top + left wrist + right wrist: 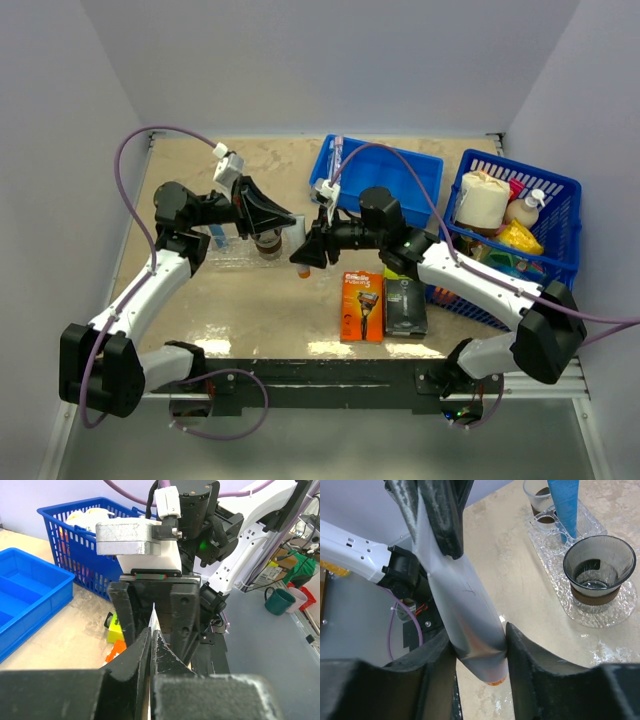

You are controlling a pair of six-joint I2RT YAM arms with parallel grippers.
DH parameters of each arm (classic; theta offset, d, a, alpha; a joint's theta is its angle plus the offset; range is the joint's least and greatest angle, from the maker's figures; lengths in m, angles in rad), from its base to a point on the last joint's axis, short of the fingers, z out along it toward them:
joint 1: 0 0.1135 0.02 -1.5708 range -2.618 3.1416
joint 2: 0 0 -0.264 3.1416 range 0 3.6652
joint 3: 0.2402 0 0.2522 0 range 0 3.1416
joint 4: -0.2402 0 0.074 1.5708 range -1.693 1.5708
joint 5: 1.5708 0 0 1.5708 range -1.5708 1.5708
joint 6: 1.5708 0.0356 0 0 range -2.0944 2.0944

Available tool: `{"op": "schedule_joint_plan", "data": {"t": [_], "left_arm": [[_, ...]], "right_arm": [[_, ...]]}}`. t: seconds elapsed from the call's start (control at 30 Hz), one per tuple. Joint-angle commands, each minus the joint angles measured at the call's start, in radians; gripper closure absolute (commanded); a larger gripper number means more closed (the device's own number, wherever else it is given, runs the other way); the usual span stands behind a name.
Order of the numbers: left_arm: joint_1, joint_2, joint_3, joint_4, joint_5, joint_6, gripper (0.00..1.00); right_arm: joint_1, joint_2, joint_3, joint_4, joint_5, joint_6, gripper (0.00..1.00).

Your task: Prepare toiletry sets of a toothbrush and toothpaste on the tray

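The robot's right gripper is around the toothpaste's cap end (493, 672) and should open before the left gripper, which is holding the crimped end, lowers the cap into the clear tray (558, 560).
The toothpaste (465, 600) is a silvery tube with an orange cap, hanging cap-down above the table. My left gripper (151, 632) is shut on its flat crimped end (154, 616). My right gripper (479, 632) has both pads pressed against the tube just above the cap. In the top view the two grippers (290, 222) (303, 255) meet nose to nose, right of the clear tray (232, 262). The tray (607, 617) holds brownish clear cups (599, 570); a blue tube-like item (564, 505) stands between them. A thin toothbrush (337, 160) lies in the blue bin.
The blue bin (385, 180) sits at the back, with a blue lattice basket (520, 235) of bottles and packs to its right. An orange razor pack (361, 305) and a black-green one (405, 305) lie near the front edge.
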Motion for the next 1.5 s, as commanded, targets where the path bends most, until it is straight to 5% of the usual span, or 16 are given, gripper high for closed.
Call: {"op": "schedule_joint_plan", "data": {"t": [0.0, 0.17, 0.3, 0.53, 0.83, 1.47], "left_arm": [[0.009, -0.014, 0.007, 0.076, -0.001, -0.002, 1.00], [0.009, -0.012, 0.006, 0.077, -0.003, -0.002, 1.00], [0.009, -0.015, 0.007, 0.076, -0.003, -0.002, 1.00], [0.026, -0.026, 0.006, 0.084, -0.024, -0.003, 1.00], [0.027, -0.023, 0.000, 0.110, -0.017, -0.026, 1.00], [0.027, -0.022, -0.005, 0.117, -0.017, -0.030, 1.00]], "right_arm": [[0.006, -0.003, 0.003, 0.042, -0.023, 0.003, 0.65], [0.006, -0.003, 0.009, 0.034, -0.020, -0.003, 0.84], [0.006, -0.006, 0.009, 0.033, -0.013, -0.001, 0.84], [0.006, -0.021, -0.008, 0.018, 0.000, -0.006, 0.50], [0.006, -0.021, -0.028, 0.033, 0.006, -0.009, 0.37], [0.006, -0.021, -0.025, 0.056, -0.002, 0.006, 0.72]]}}
